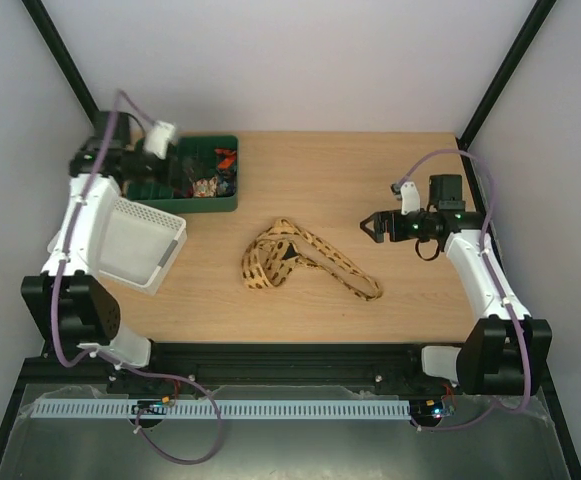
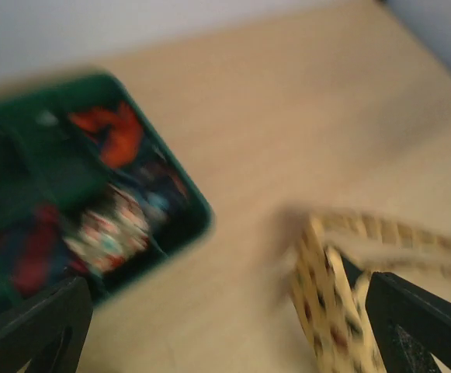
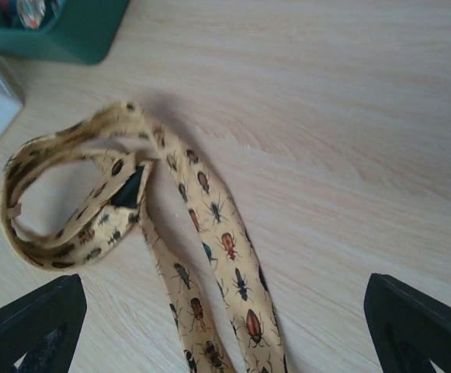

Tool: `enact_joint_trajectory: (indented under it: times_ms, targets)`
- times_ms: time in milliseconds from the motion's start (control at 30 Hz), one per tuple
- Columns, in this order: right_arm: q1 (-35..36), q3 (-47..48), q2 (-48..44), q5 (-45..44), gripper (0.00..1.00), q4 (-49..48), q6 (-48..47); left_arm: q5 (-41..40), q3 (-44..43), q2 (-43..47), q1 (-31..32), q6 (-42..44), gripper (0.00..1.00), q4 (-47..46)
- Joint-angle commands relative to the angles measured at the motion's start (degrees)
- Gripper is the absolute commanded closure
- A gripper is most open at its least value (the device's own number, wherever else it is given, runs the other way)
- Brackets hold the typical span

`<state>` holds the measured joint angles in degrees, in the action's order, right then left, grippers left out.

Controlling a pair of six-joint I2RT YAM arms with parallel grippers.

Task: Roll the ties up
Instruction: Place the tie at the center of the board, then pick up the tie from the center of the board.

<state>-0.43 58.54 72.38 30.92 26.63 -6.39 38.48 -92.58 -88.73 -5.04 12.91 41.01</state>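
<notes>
My gripper will make the tan-gold tie trail out and uncurl when I pull its folded end [image 1: 372, 290], because the tie's loop [image 1: 257, 262] lies loose and its parts only cross.
A tan-gold tie [image 1: 300, 262] printed with small beetles lies loose on the wooden table, looped at its left end with a double strip running right and toward me. It fills the right wrist view [image 3: 209, 233] and shows blurred at the lower right of the left wrist view [image 2: 330, 303]. My right gripper [image 1: 375, 226] hangs above the table right of the tie, open and empty; its point between the fingertips [image 3: 225, 311] lies over the strip. My left gripper [image 1: 173, 163] is at the far left over the green bin, open and empty [image 2: 225, 318].
A green bin [image 1: 232, 195] holding several rolled colourful ties stands at the back left, also in the left wrist view [image 2: 198, 210]. A white perforated basket [image 1: 160, 262] sits tilted at the left edge under the left arm. Walls close in the table on three sides.
</notes>
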Motion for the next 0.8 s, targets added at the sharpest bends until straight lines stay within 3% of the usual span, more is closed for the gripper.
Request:
enact_joint_trajectory:
  times_ms: [0, 133, 367, 467, 567, 767]
  targets:
    - [0.0, -3.2, -0.2, 0.1, 0.02, 6.0, -8.6, -6.6, 9.1, 7.4, 12.4, 14.6, 0.01, 5.2]
    - [1.6, -6.0, 2.2, -2.8, 0.0, 9.1, -14.1, -12.5, 18.6, 8.9, 23.3, 19.4, 0.0, 4.7]
    - [3.4, -11.0, 4.1, -7.9, 0.08, 16.1, -23.9, -20.0, 28.3, 9.1, 34.8, 21.3, 0.01, -0.3]
    - [5.7, -13.4, 3.0, -11.3, 0.02, 18.0, -26.2, -20.2, 27.9, 8.0, 35.4, 20.6, 0.01, -0.4]
    - [8.2, -15.7, 2.0, -13.8, 0.01, 18.9, -28.2, -21.0, 27.4, 7.6, 35.4, 21.2, 0.01, -0.2]
    - [13.9, -22.6, -1.0, -22.1, 0.01, 9.7, -29.2, -23.1, 27.6, 7.4, 35.0, 21.3, 0.01, -1.1]
